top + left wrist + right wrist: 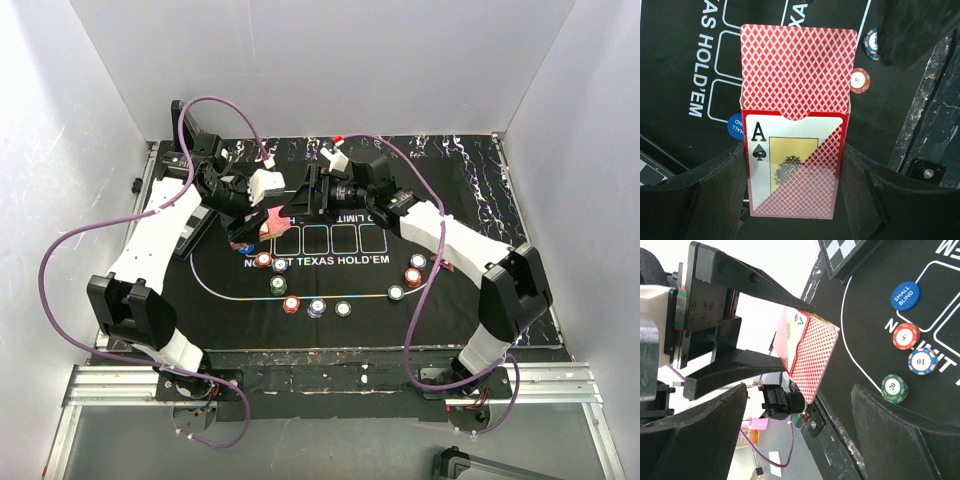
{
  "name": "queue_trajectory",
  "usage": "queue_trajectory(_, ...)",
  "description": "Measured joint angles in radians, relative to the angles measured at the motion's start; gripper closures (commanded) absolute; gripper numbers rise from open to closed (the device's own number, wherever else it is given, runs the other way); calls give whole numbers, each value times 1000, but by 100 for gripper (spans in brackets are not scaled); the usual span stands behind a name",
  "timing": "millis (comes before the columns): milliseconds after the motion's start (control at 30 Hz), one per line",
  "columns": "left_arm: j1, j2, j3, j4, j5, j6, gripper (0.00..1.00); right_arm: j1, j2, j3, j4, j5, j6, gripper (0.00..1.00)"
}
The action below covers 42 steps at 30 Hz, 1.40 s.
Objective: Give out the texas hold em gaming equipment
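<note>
The card box is held low in the robot's left gripper with the cards sticking out of its open end (pixel 796 114), so the robot's right gripper should pinch the protruding cards (pixel 797 65).
My left gripper (pixel 795 192) is shut on a red-patterned card box (pixel 795 150) with an ace of spades on its face and its top flap (pixel 799 65) open. It holds the box above the black mat, also seen from above (pixel 272 222). My right gripper (pixel 800 435) is open and empty, facing the box (pixel 811 357) from the side, apart from it. Red (pixel 906 335), blue-white (pixel 921 360) and green (pixel 894 388) chips and a blue small-blind disc (pixel 905 295) lie on the mat.
The black printed mat (pixel 450 200) covers the table, with several chips in an arc near its front (pixel 316 308). A chessboard corner (pixel 840 252) lies at the mat's left. White walls stand on three sides. Purple cables loop off both arms.
</note>
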Motion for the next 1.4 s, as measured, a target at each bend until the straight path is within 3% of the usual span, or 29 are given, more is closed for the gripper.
queue_trajectory(433,-26,7,69,-14,-14,-31,100,10,121,52,25,-45,59,7)
queue_trajectory(867,-51,23,79,-7,-23,-58,100,12,158,53,192,-125,202,9)
queue_trajectory(1067,-59,24,92,12,-37,-73,100,16,207,53,224,-142,249,21)
queue_trajectory(1200,-72,24,106,23,-42,-80,100,20,214,53,235,-143,270,34)
queue_trajectory(1400,-86,24,110,32,-53,-90,100,21,214,53,272,-147,307,72)
